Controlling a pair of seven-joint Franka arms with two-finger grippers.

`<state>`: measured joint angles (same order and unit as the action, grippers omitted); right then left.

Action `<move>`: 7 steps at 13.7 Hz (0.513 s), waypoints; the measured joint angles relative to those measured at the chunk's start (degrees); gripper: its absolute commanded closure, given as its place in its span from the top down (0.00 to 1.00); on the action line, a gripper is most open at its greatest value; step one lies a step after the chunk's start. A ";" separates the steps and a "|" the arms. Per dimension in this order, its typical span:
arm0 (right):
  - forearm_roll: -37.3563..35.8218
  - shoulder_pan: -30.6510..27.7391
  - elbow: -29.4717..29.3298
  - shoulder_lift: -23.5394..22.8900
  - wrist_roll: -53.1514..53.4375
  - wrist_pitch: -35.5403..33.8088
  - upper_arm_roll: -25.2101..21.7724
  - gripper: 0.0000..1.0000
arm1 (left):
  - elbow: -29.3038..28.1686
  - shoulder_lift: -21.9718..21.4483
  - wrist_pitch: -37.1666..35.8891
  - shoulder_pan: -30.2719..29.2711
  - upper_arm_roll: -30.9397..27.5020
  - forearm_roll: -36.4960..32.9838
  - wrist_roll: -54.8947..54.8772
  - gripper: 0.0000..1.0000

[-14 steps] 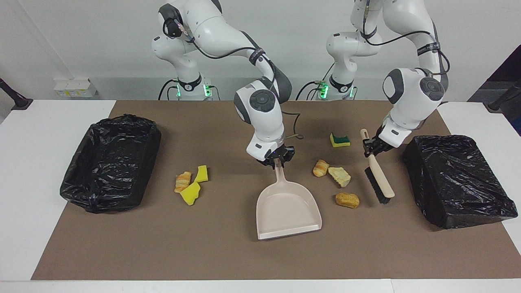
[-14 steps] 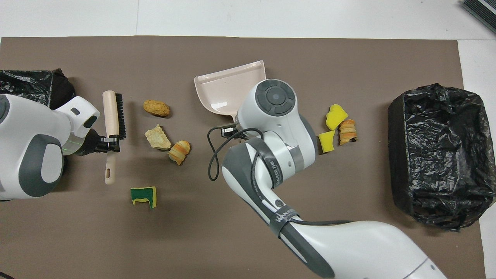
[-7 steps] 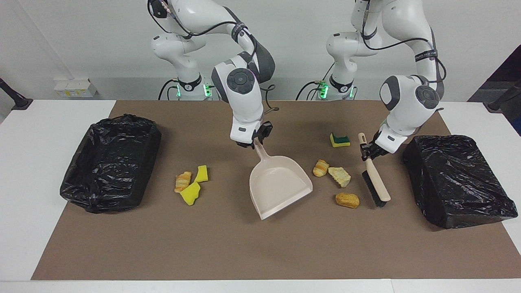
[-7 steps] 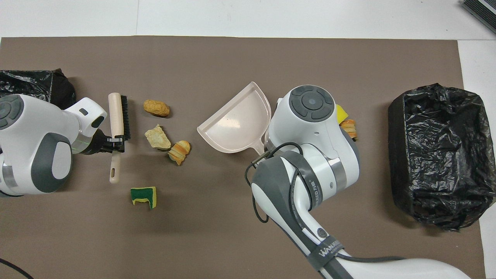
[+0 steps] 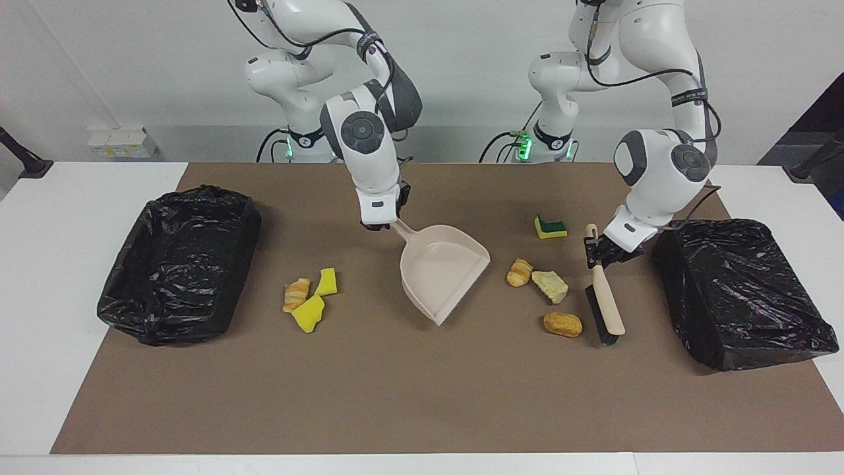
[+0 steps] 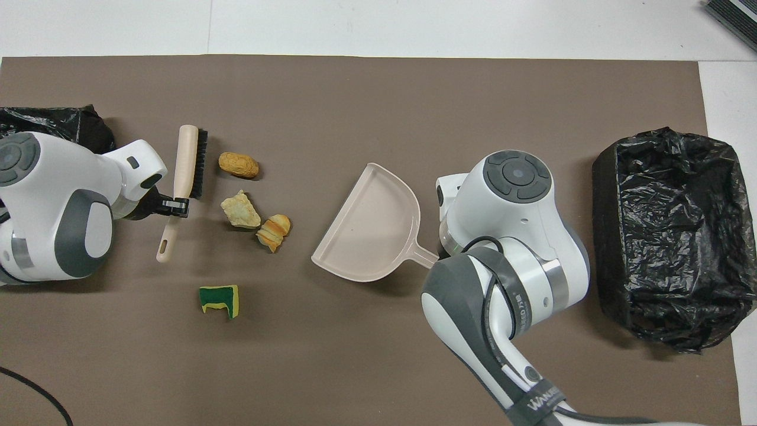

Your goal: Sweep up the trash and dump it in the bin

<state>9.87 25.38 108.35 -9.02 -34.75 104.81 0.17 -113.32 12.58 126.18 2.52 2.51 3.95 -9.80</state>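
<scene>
Next, my left gripper sweeps back toward the beige dustpan's opening [image 6: 342, 214] and pushes the bread chunk and pastry in, because the brush's bristles [image 6: 199, 164] are already behind both.
My right gripper [image 5: 384, 225] is shut on the handle of the beige dustpan [image 5: 442, 270], whose mouth is turned toward the left arm's end; the pan also shows in the overhead view [image 6: 369, 228]. My left gripper [image 5: 597, 252] is shut on the handle of the black-bristled brush [image 5: 605, 305], tilted with its bristle end at the mat. Between pan and brush lie a pastry [image 5: 519, 272], a bread chunk [image 5: 550, 285] and a bread roll [image 5: 562, 324]. A green-and-yellow sponge [image 5: 550, 227] lies nearer the robots. A pastry [image 5: 296, 294] and two yellow foam chunks [image 5: 308, 313] lie toward the right arm's end.
An open bin lined with a black bag [image 5: 178, 264] stands at the right arm's end of the brown mat. A second black-bagged box [image 5: 738, 290] stands at the left arm's end, close to the brush. White table rim surrounds the mat [image 5: 395, 396].
My right gripper has drawn the dustpan toward the robots and swung its mouth round toward the left arm's end. My left gripper has shifted the brush slightly and tilted it.
</scene>
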 measured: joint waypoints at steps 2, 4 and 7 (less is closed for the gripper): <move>0.02 0.00 0.35 0.32 -1.86 -1.64 0.11 0.00 | 4.19 3.99 -0.10 0.37 0.72 -1.45 -0.58 0.00; 1.59 0.09 0.40 0.34 -1.76 -2.02 0.33 0.00 | 5.92 6.01 -1.17 1.72 1.11 -1.81 -3.72 0.00; 5.34 0.89 0.12 0.35 0.15 -2.02 0.49 0.00 | 6.61 5.84 -6.80 2.81 1.13 -2.40 -13.42 0.00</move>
<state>15.21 26.27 108.47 -8.68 -34.60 102.80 0.66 -106.71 18.43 119.38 5.34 3.64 1.54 -23.22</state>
